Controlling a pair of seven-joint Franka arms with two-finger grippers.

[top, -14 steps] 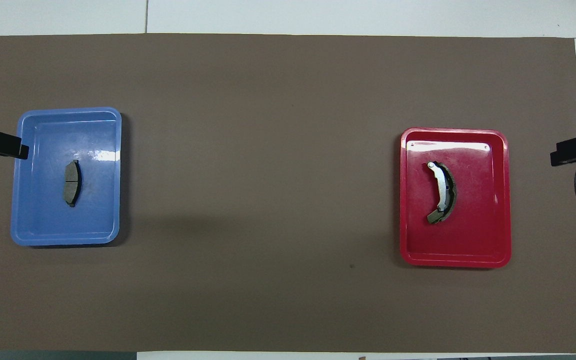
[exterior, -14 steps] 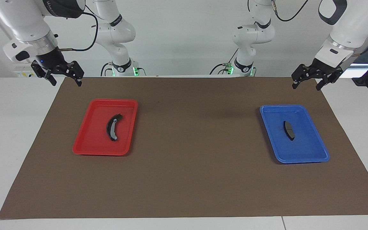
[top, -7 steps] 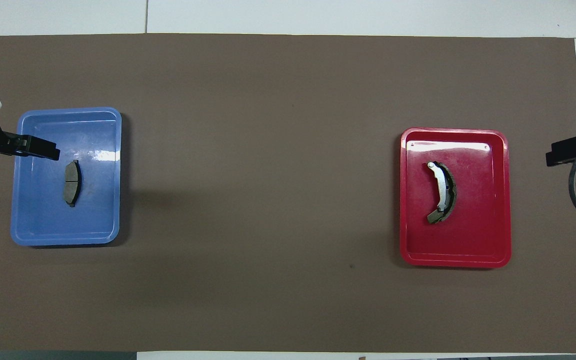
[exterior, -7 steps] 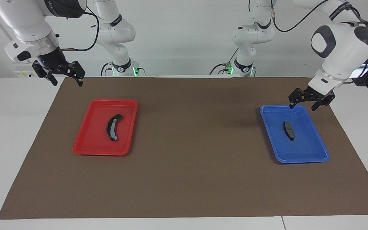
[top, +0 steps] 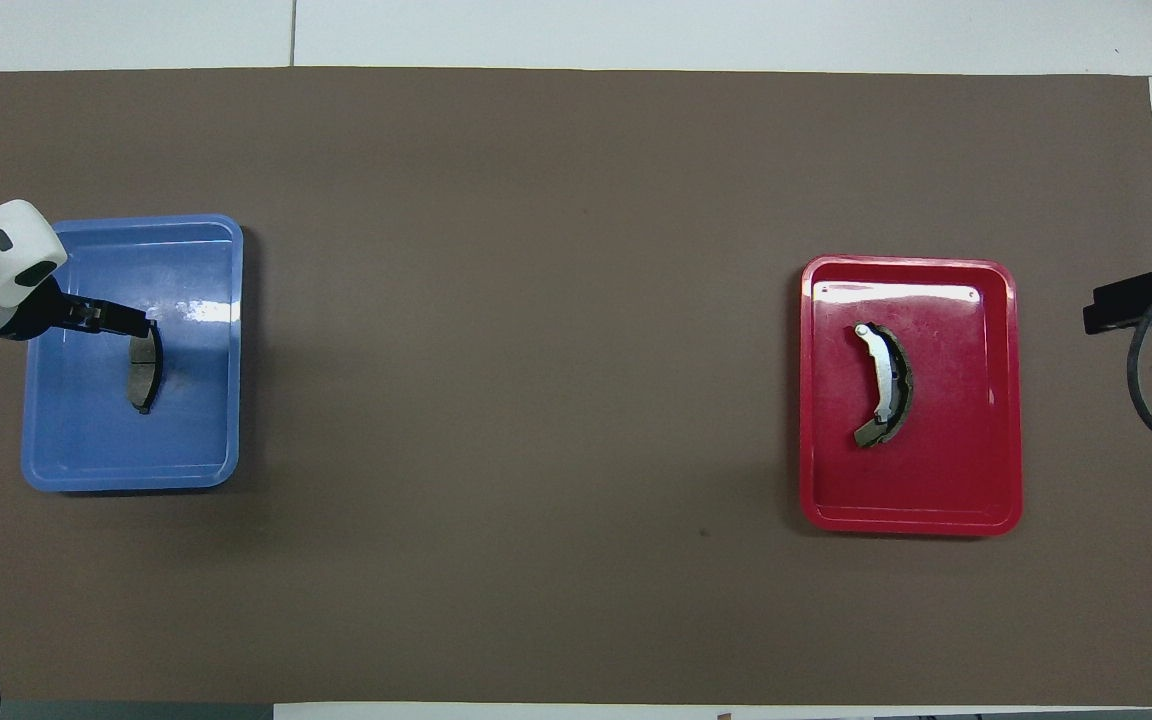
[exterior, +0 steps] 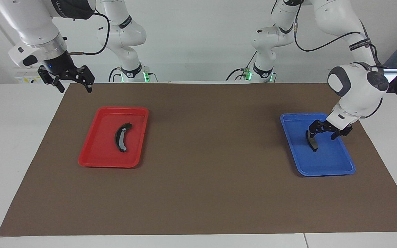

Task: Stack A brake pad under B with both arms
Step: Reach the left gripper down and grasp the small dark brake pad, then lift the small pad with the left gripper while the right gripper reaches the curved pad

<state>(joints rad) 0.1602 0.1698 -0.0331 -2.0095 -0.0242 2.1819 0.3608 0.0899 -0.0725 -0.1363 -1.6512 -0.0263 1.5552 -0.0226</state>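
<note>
My left gripper's open fingers are lined up with the A brake pad's narrow width [top: 142, 386]. I go on moving toward the A brake pad's middle [top: 145, 366] until the fingers are on both sides of it.
The A brake pad [exterior: 312, 142], short and dark with a line across its middle, lies in the blue tray [exterior: 326, 162] at the left arm's end; it also shows in the overhead view [top: 144, 378]. My left gripper [exterior: 321, 136] is open and low over the tray, with one finger over the pad's end farther from the robots; in the overhead view [top: 139, 325] it covers that end. B [exterior: 121, 137], the curved shoe with a light grey strip, lies in the red tray [exterior: 102, 151]. My right gripper [exterior: 75, 90] is open, empty and raised over the mat's edge.
A brown mat [exterior: 212, 172] covers the table, with both trays on it. In the overhead view the blue tray [top: 196, 440] and the red tray [top: 966, 490] are wide apart, B [top: 886, 385] is in the red one, and my right gripper [top: 1101, 310] shows at the edge.
My left gripper has come down from above the mat's edge into the blue tray, next to the pad. My right gripper has shifted slightly toward the red tray.
</note>
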